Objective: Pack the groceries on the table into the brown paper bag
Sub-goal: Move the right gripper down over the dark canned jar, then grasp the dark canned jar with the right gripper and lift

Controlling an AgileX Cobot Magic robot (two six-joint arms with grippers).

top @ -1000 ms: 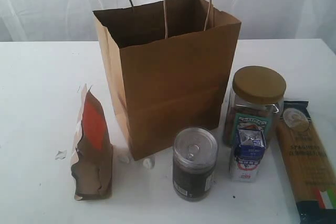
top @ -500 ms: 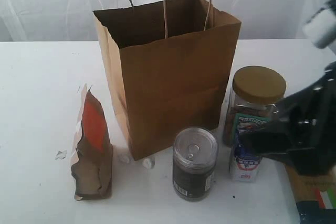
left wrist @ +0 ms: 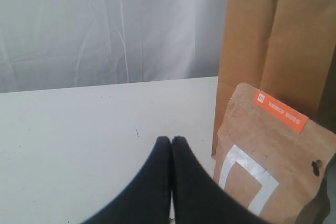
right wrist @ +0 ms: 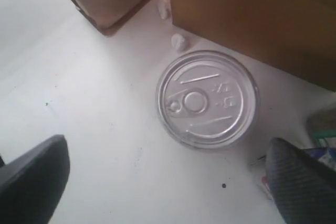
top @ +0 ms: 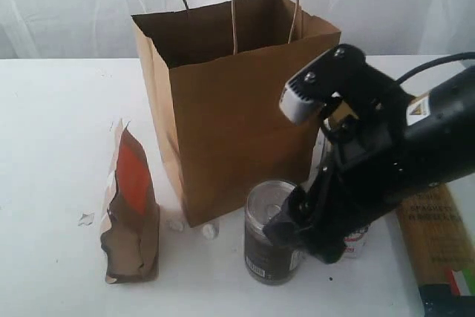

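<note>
My gripper will lower the dark jar inside, and the bag's thin front handle [top: 234, 7] will bend inward then, as it stands up beside the bag's opening [top: 211, 35].
The brown paper bag [top: 237, 109] stands upright and open-mouthed at the middle of the table [top: 52, 146]. The brown pouch [top: 132, 213] stands to its left. In front of the bag is the dark jar [top: 266, 246], whose silver pull-tab lid [right wrist: 206, 98] shows from above. My right gripper [top: 304, 234] hangs over the jar's right side, open, fingers [right wrist: 31, 177] wide apart and holding nothing. The spaghetti packet [top: 438, 235] lies at the right edge. My left gripper [left wrist: 171, 141] is shut and empty, well above the table, with the pouch [left wrist: 268, 161] ahead of it to the right.
My right arm [top: 386, 161] hides the tan-lidded jar and most of the small carton [top: 358, 241]. White pebble-like bits [right wrist: 179, 40] lie at the bag's foot [right wrist: 252, 14]. A white curtain backs the table.
My right arm has swept in from the right edge to over the dark jar, covering the tan-lidded jar and the carton. The groceries and the bag have not moved.
</note>
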